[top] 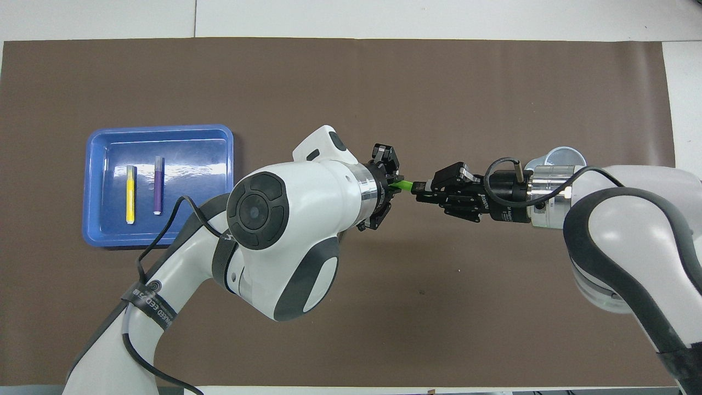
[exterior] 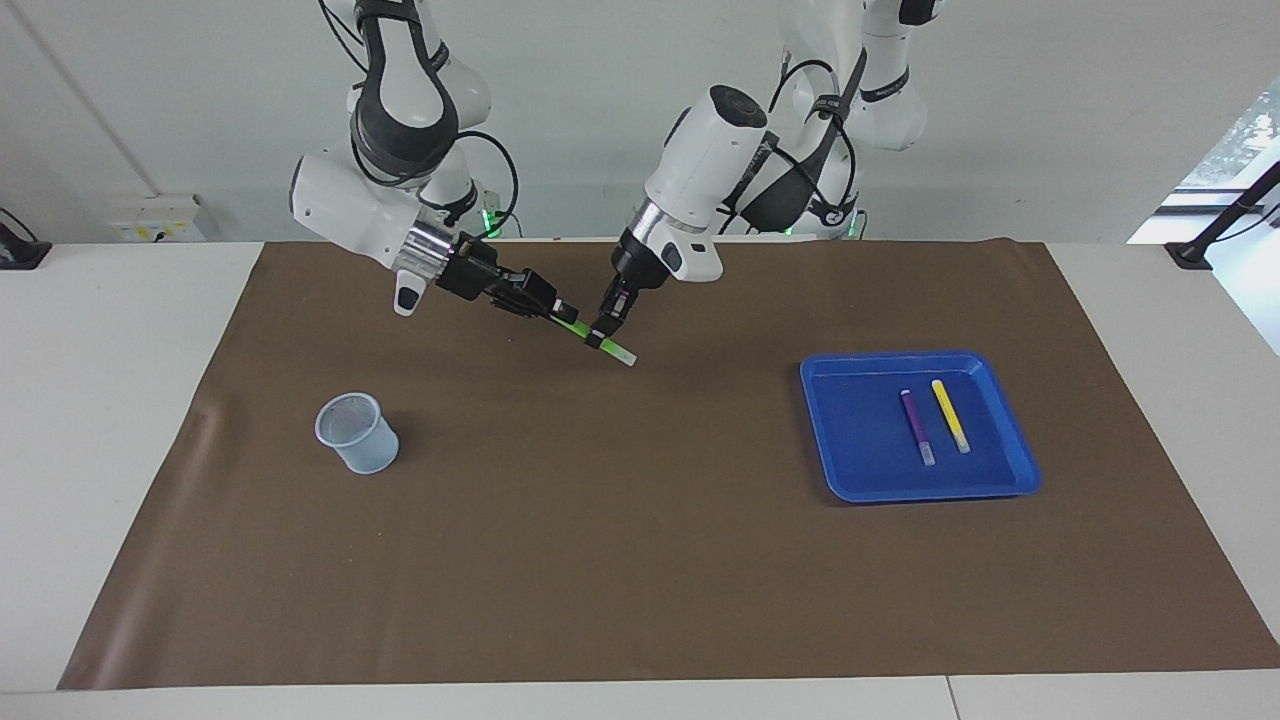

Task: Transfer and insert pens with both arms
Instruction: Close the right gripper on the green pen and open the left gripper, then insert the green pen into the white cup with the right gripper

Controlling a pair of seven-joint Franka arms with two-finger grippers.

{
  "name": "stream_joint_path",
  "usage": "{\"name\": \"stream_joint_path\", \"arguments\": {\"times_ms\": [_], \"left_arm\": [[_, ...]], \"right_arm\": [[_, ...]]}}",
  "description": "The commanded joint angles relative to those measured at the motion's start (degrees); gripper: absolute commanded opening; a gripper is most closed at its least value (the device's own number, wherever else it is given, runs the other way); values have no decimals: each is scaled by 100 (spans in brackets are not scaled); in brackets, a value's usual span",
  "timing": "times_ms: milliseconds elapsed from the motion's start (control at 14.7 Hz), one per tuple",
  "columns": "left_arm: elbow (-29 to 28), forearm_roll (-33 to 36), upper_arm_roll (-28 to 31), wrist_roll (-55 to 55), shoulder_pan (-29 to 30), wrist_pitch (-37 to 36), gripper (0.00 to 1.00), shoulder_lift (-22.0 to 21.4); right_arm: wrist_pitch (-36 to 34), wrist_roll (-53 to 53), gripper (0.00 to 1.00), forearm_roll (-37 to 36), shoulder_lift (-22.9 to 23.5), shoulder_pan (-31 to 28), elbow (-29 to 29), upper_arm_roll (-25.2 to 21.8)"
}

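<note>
The robot's two grippers are shut on the green pen (exterior: 577, 328), so next the left gripper opens and backs away before the right gripper lowers the pale cap end into the cup (exterior: 357, 433).
The green pen (exterior: 598, 340) hangs tilted in the air over the brown mat, near the robots' end. My left gripper (exterior: 602, 334) comes down from above and is shut on it close to its pale cap end. My right gripper (exterior: 562, 314) meets the pen end-on and is shut on its green end. In the overhead view the green pen (top: 404, 185) shows between my left gripper (top: 388, 185), largely hidden by its wrist, and my right gripper (top: 418, 190). The purple pen (exterior: 917, 427) (top: 158, 185) and the yellow pen (exterior: 951, 415) (top: 130, 195) lie side by side in the blue tray (exterior: 860, 440) (top: 192, 164).
A pale translucent cup (exterior: 358, 432) stands upright on the mat (exterior: 620, 560) toward the right arm's end; in the overhead view the cup (top: 556, 155) is partly covered by the right wrist. The blue tray sits toward the left arm's end.
</note>
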Motion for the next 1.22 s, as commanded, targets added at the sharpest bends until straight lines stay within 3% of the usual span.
{"name": "stream_joint_path", "arguments": {"times_ms": [0,68,272,408,680,884,1020,1156], "left_arm": [[-99,-71,33,123,-85,36,12,-5],[-99,-36,42,106,-85,45,99,4],[-82,-18,51,674,11,10,100,4],[-90,-9,86,1603,125,-191,100,-5],[-64,201,86,2969,564,-877,100,-31],[-117,535,86,3689,968,-1202,100,-66],[-327,614,86,4348,1399,-1370,100,-162],[-616,921,86,5330,1838,-1423,100,-285]], "right_arm": [[-49,-107,0,80,-41,-52,40,29],[-49,-106,0,80,-32,-52,40,29],[-146,-176,0,-182,3,-70,206,21],[-618,-185,0,-997,117,-323,565,21],[-1926,-325,0,-3237,441,-833,1759,12],[-2790,-1429,0,-4950,846,-984,2823,12],[-2967,-2562,0,-6225,1031,-949,3264,12],[-2619,-3372,0,-7088,1040,-940,3178,12]]}}
